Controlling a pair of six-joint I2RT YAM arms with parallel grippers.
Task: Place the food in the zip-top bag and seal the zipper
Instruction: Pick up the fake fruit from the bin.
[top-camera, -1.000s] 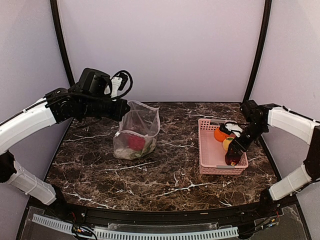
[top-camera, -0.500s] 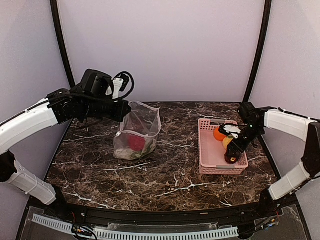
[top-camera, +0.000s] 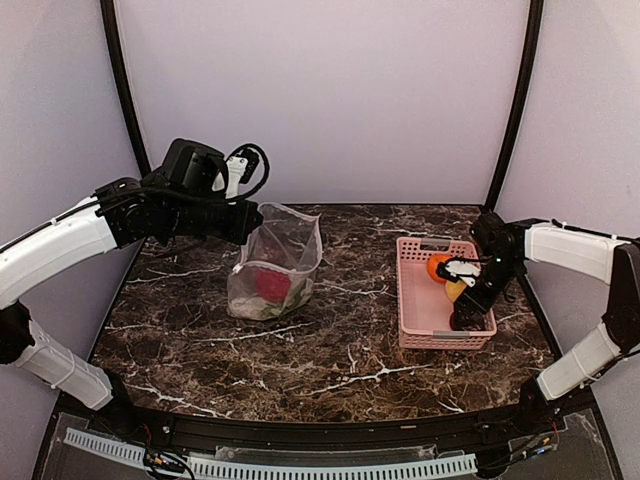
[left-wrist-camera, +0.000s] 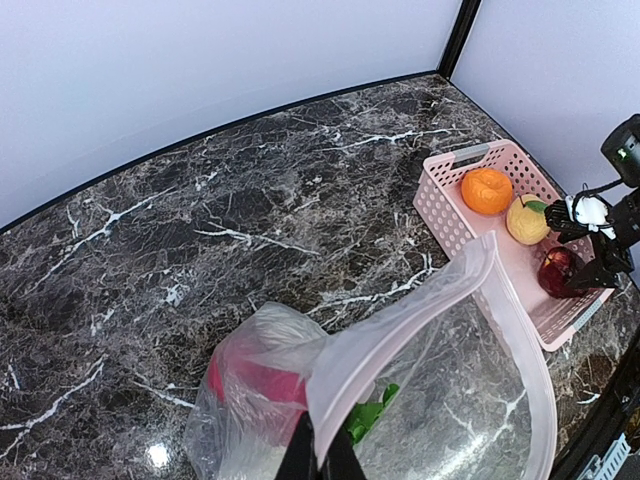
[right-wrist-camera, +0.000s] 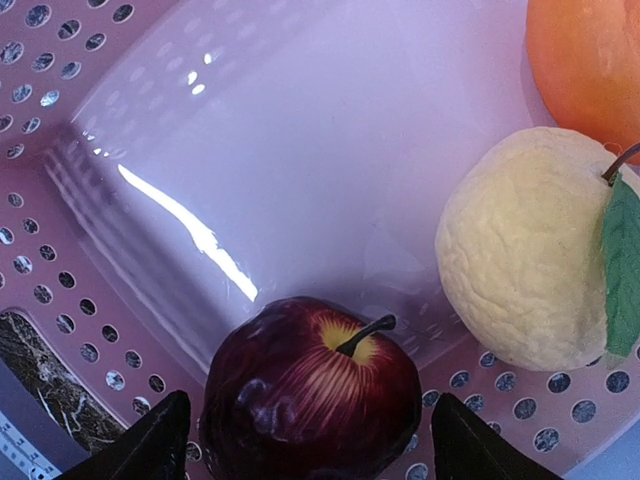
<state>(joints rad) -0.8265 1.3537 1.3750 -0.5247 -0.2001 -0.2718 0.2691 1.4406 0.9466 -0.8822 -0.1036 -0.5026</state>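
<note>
I expect the dark maroon apple (right-wrist-camera: 312, 392) to settle next to the red food when I lower the apple in, because the bag's wide bottom has clear room (top-camera: 243, 289) beside that food.
The clear zip-top bag (top-camera: 277, 262) stands on the table with its mouth open. My left gripper (top-camera: 243, 222) is shut on the bag's whitish-pink zipper (left-wrist-camera: 400, 330) strip, my left gripper (left-wrist-camera: 320, 458) holding that rim up. Red food (left-wrist-camera: 250, 385) with a green bit lies inside the bag. My right gripper (right-wrist-camera: 312, 445) is open, low in the pink basket (top-camera: 420, 305), one fingertip on each side of the dark maroon apple (right-wrist-camera: 310, 390) with small gaps. A yellow fruit (right-wrist-camera: 525, 250) and an orange (right-wrist-camera: 590, 60) lie beside it.
The pink basket (left-wrist-camera: 440, 205) sits at the table's right, near the right edge. Dark marbled tabletop lies between bag and basket. Walls close the back and both sides.
My right gripper has dropped lower into the basket over the maroon apple, and its jaws have spread wider. The left gripper and the bag have stayed put.
</note>
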